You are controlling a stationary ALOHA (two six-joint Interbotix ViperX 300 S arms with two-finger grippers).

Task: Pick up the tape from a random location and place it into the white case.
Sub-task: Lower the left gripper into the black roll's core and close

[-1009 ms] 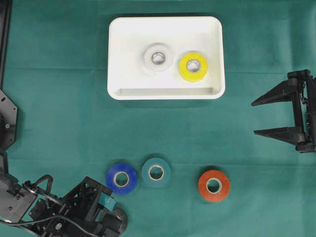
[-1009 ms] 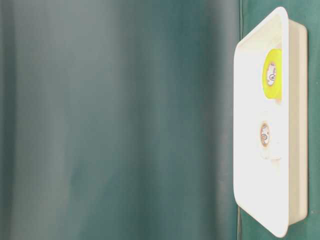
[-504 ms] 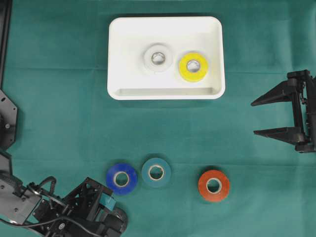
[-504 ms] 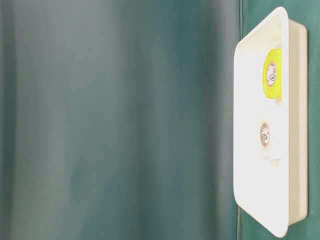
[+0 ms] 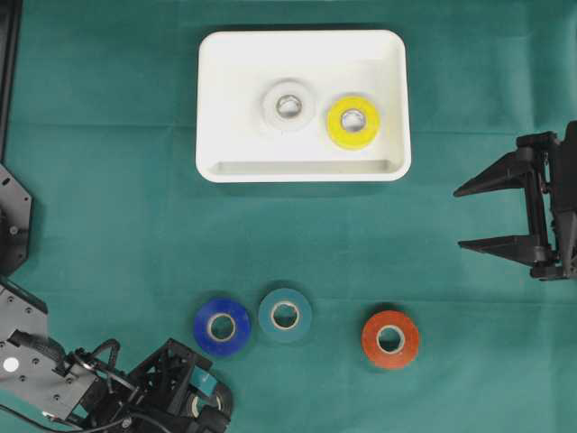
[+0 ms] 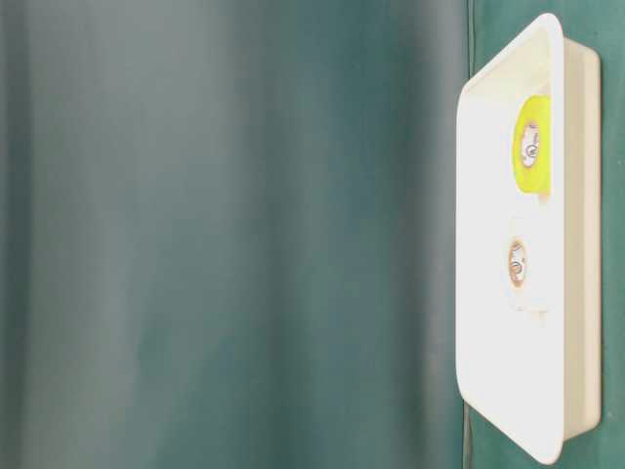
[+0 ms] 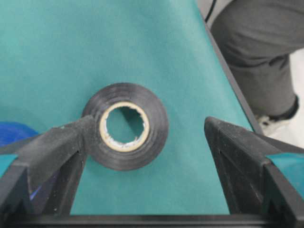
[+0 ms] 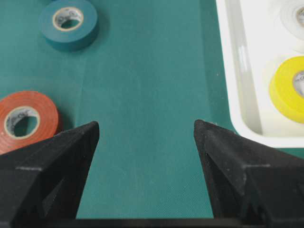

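I can see the black tape's hole open and free cloth beside the tape's rim, so I should go on lowering my left gripper until its fingers are on both sides of that rim, and then close it.
A black tape lies flat on the green cloth between the fingers of my left gripper, which is open; its left finger overlaps the roll's left edge, and the right finger stands well off. Overhead, this gripper is at the bottom left and covers that roll. The white case at the top centre holds a white tape and a yellow tape. A blue tape, a teal tape and a red tape lie in a row on the cloth. My right gripper is open and empty at the right edge.
In the right wrist view the open right gripper has bare cloth between its fingers, with the red tape to the left, the teal tape beyond it, and the case's rim to the right. The table edge runs close beside the black tape.
The left arm has shifted down toward the bottom edge of the overhead view. The right gripper has moved slightly left. No tape has moved.
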